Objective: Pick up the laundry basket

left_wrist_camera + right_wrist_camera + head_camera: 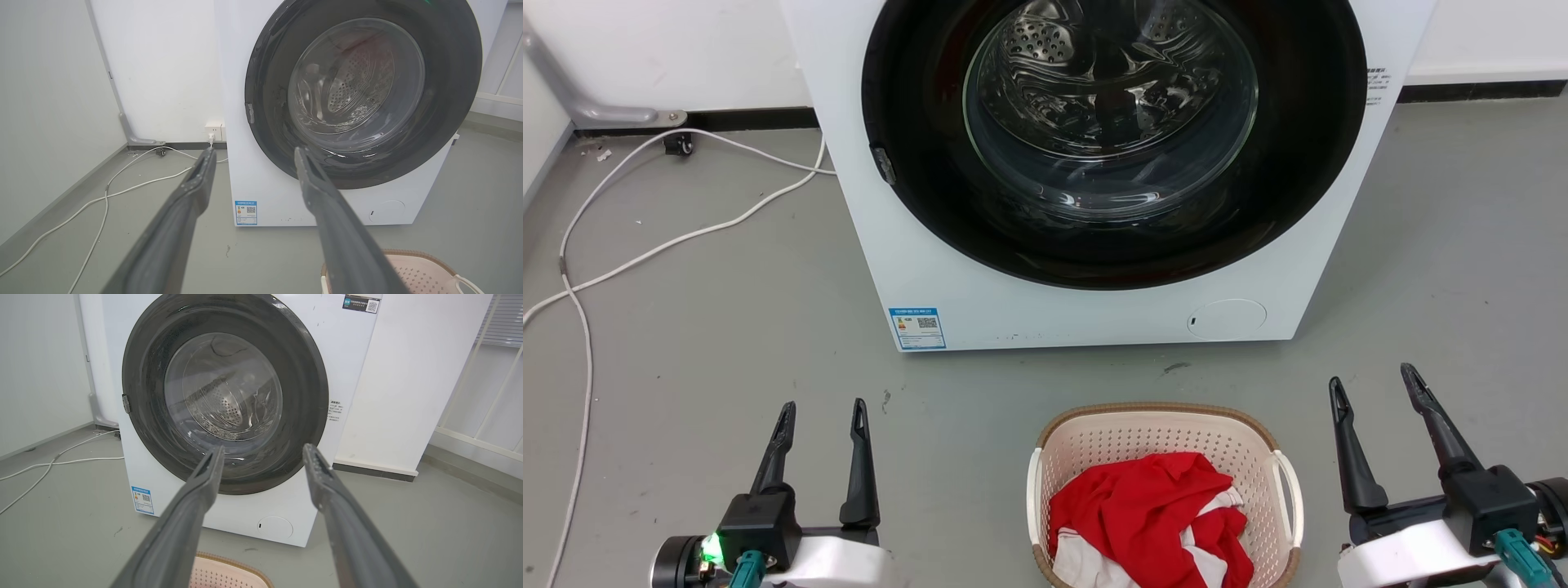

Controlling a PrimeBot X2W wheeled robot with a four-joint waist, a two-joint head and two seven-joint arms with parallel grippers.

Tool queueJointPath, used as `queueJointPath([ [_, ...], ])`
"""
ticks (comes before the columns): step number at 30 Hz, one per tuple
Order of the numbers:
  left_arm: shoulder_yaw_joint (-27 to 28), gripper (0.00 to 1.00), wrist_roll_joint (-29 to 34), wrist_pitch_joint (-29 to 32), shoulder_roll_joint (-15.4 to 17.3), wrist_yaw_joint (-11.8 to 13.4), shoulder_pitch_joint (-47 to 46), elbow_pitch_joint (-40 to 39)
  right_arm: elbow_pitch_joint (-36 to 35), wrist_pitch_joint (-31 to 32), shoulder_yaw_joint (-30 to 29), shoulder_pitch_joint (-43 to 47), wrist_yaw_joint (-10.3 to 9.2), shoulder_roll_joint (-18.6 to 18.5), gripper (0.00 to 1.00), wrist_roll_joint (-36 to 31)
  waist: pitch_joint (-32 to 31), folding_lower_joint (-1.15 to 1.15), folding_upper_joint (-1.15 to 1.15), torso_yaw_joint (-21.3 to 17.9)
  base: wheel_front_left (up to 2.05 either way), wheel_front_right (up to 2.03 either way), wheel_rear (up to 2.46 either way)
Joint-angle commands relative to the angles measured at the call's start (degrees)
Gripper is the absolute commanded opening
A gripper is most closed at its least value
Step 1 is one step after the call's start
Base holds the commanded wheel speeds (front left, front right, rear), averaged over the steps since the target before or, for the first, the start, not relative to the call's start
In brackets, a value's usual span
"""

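The laundry basket [1150, 431] will come up level and keep the cloth inside when I lift it, because the cloth lies low between opposite white handles [1292, 498].
The laundry basket [1094, 445], cream perforated plastic with a brown woven-look rim and white loop handles on its two sides, stands on the grey floor at the bottom centre of the head view, with red and white cloth [1152, 514] inside. A corner of the basket [421, 271] peeks into the left wrist view, and its rim [229, 571] into the right wrist view. My left gripper [821, 404] hangs open well to the basket's left. My right gripper [1372, 380] hangs open just right of the basket's right handle [1289, 490]. Neither touches it.
A white front-loading washing machine [947, 269] with a dark round door stands just beyond the basket. White cables [645, 245] trail across the floor at the left toward a wall socket [213, 130]. Bare grey floor lies on both sides of the basket.
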Motion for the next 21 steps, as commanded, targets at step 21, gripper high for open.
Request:
queueJointPath([
  [21,0.6,1.0,-1.0,-0.4,0.1,0.0,0.9,0.6,1.3,-0.1,0.2,0.3,-0.02,-0.1,1.0,1.2,0.2,0.0,0.0,-0.2,0.0,0.0,0.0],
])
